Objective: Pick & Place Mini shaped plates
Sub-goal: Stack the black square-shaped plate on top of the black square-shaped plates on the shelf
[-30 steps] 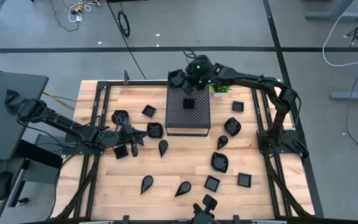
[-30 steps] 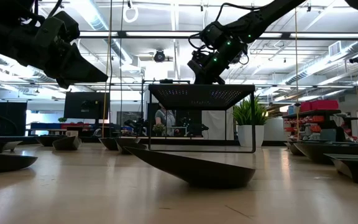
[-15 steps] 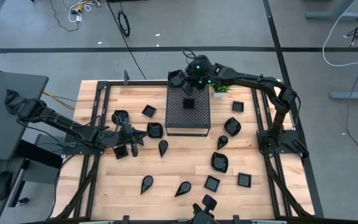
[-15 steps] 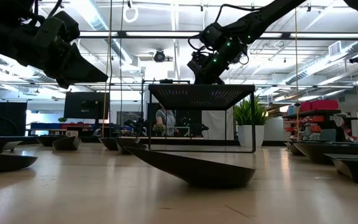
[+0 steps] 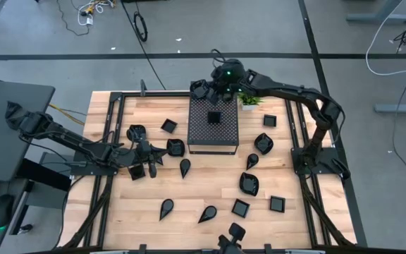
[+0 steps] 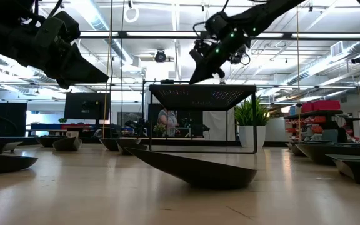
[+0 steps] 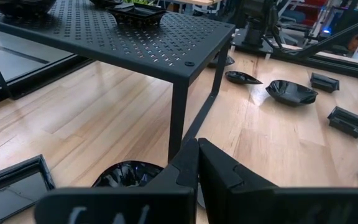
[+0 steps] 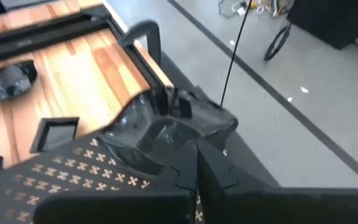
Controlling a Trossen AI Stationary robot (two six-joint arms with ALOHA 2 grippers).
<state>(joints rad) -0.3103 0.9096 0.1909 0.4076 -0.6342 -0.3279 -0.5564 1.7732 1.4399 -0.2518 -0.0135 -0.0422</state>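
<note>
The ruffled plate (image 5: 199,89) rests on the stand's corner, so the robot's right gripper should keep going toward the square plate (image 5: 240,208) by the table's near edge and open above it.
Several mini shaped plates lie scattered on the wooden table, such as a teardrop one (image 5: 185,167). Three more sit on top of the black perforated stand (image 5: 213,130). One is a small square plate (image 5: 215,117) in the middle, another a ruffled plate (image 5: 200,89) (image 8: 145,124) at the stand's far left corner. My right gripper (image 5: 212,85) (image 8: 197,152) hangs shut just above that corner, clear of the stand top in the low view (image 6: 194,77). My left gripper (image 5: 162,151) (image 7: 197,152) is shut and empty, well above the table, over a ruffled plate (image 7: 126,174) left of the stand.
A small potted plant (image 5: 249,101) stands at the stand's far right corner. A square plate (image 7: 11,186) lies near my left gripper. More plates lie right of the stand (image 5: 263,143) and toward the near edge (image 5: 240,208). Dark rails frame the table's left and right sides.
My right gripper has risen a little above the stand's far left corner and stayed shut. The ruffled plate beneath it has kept its place on the stand.
</note>
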